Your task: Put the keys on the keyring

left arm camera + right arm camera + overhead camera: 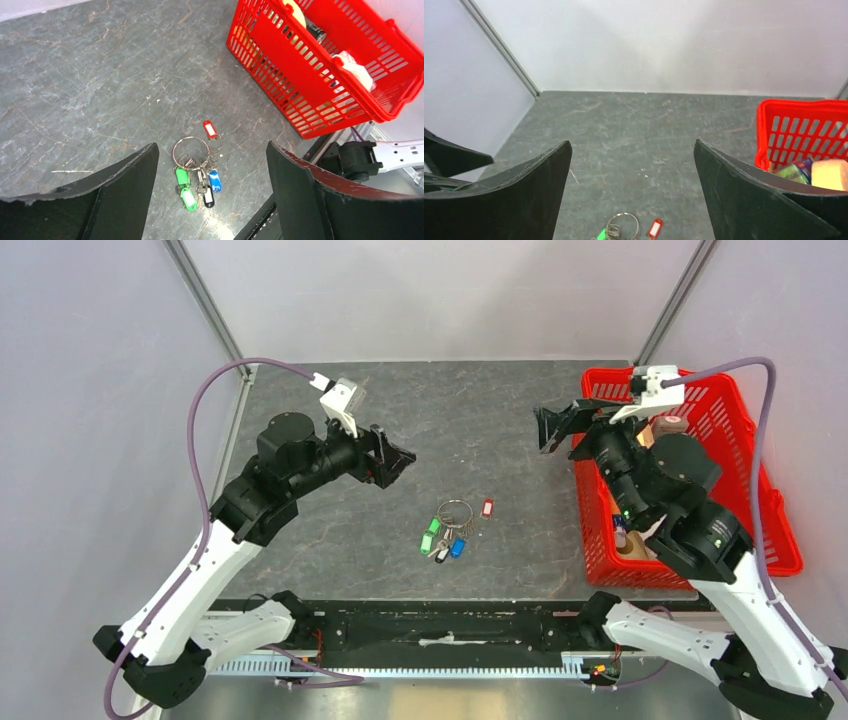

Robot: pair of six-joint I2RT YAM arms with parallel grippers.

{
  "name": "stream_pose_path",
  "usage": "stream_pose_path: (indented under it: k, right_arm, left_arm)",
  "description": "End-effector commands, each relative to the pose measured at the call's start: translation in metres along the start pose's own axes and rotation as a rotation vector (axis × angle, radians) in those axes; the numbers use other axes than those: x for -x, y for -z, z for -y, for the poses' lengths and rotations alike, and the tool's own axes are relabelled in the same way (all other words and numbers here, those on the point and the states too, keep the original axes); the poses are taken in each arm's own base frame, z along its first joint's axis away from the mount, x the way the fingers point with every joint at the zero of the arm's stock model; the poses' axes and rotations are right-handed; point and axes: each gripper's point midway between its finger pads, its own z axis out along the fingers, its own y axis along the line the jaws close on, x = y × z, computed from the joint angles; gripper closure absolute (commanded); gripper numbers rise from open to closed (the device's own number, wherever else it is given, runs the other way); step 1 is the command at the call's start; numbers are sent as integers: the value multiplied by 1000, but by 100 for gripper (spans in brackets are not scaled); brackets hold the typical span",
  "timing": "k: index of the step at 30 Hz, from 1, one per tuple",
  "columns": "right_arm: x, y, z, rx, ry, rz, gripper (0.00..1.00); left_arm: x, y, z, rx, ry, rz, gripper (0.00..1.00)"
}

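The keyring's rim [472, 509] beside the red key is clear of the bunched keys, so my right gripper should go on moving there until its fingers are on either side of that rim.
The keyring [455, 508], a thin silver ring, lies flat on the dark table, mid-front. Two green keys [185, 187], a blue one [214, 181] and a black-tagged one [208, 197] fan out from its near side, bunched at the ring. The red key [487, 508] lies alone just right of the ring, apart from it. My left gripper [395, 460] hovers open and empty up-left of the bunch. Over the basket's left edge my right gripper [555, 425] is open and empty too. In the right wrist view the keyring [624, 222] and red key [654, 228] sit at the bottom edge.
A red plastic basket [775, 510] holding assorted items stands on the right side of the table, under my right arm. Grey walls close off the back and both sides. The metal rail of the arm bases [430, 625] runs along the near edge.
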Motion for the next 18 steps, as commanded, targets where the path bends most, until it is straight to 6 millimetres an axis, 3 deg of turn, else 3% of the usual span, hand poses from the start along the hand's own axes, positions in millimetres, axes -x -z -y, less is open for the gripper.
stream_pose_path:
  k: [1, 4, 7, 11, 15, 18]
  right_arm:
    - [-8, -9, -23, 97, 16, -43, 1]
    - [-23, -4, -46, 242, 76, -112, 1]
    - [-31, -3, -56, 293, 68, -143, 1]
    - [-54, 7, -91, 495, 65, -234, 1]
    - [-84, 2, -100, 522, 64, -339, 1]
    - [-119, -6, -98, 490, 78, -454, 1]
  left_arm:
    - [6, 1, -6, 28, -47, 23, 14]
    - [4, 4, -4, 14, -45, 37, 14]
    - [0, 4, -1, -3, -33, 31, 14]
    - [-15, -2, -3, -4, 13, 5, 14]
    - [-33, -10, 1, -41, 75, -32, 14]
    - [-47, -14, 2, -54, 129, -57, 13]
